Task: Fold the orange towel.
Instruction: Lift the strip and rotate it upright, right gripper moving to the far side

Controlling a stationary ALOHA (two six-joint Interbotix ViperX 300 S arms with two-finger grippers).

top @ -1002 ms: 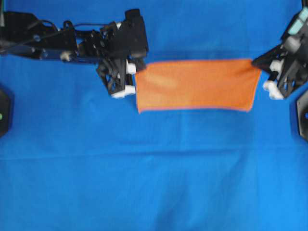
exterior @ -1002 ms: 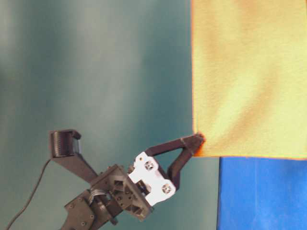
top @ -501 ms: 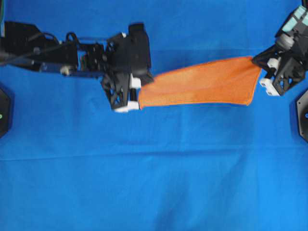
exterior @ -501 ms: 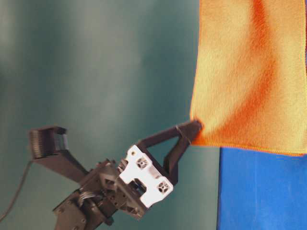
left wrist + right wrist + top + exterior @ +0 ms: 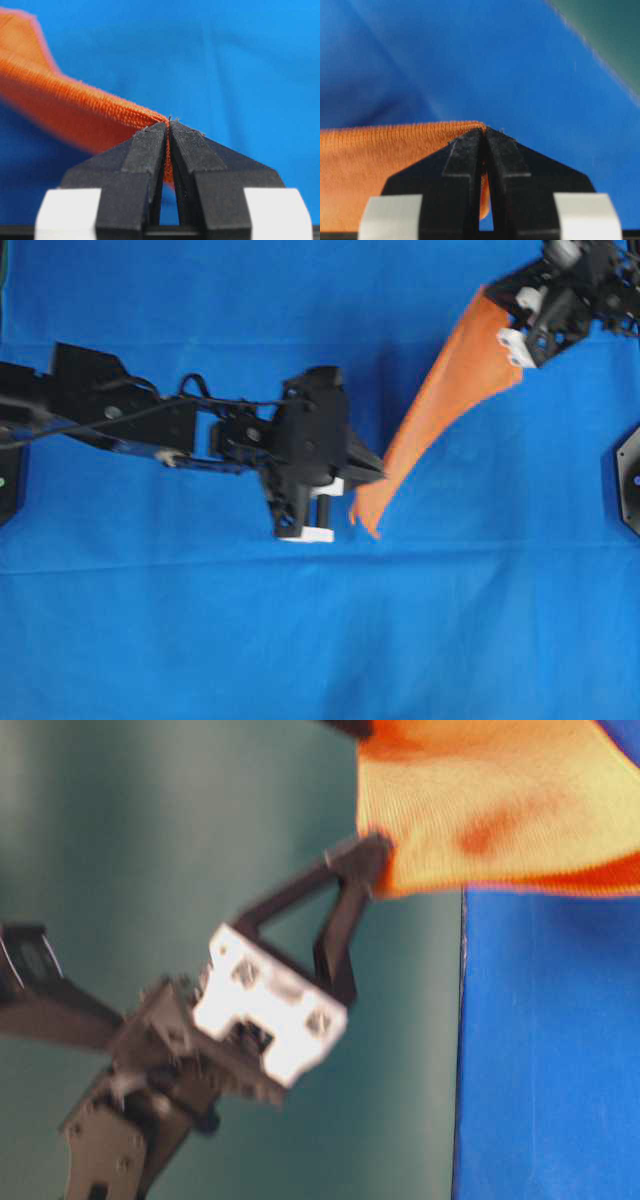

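The orange towel (image 5: 440,390) hangs at a slant between my grippers. Next, my right gripper lines up again with my left gripper before I lay the towel flat.
The orange towel (image 5: 440,405) hangs off the blue cloth as a narrow slanted strip, running from centre to upper right in the overhead view. My left gripper (image 5: 372,472) is shut on its lower corner, with a small tail of towel drooping below the grip. At the top right, my right gripper (image 5: 500,312) is shut on the far corner. In the left wrist view the towel's hem (image 5: 75,107) is pinched in the left gripper (image 5: 168,122). The right wrist view shows the towel (image 5: 380,165) clamped in the right gripper (image 5: 484,130). The table-level view shows black fingertips (image 5: 365,860) holding a towel (image 5: 500,810) corner.
A large blue cloth (image 5: 300,640) covers the whole table. Black arm bases sit at the left edge (image 5: 8,480) and the right edge (image 5: 630,475). The left arm (image 5: 120,420) stretches across the left half. A teal backdrop (image 5: 150,820) fills the table-level view.
The left gripper has moved right and toward the front with its corner. The right gripper has moved toward the back. The towel went from a spread rectangle to a lifted diagonal strip.
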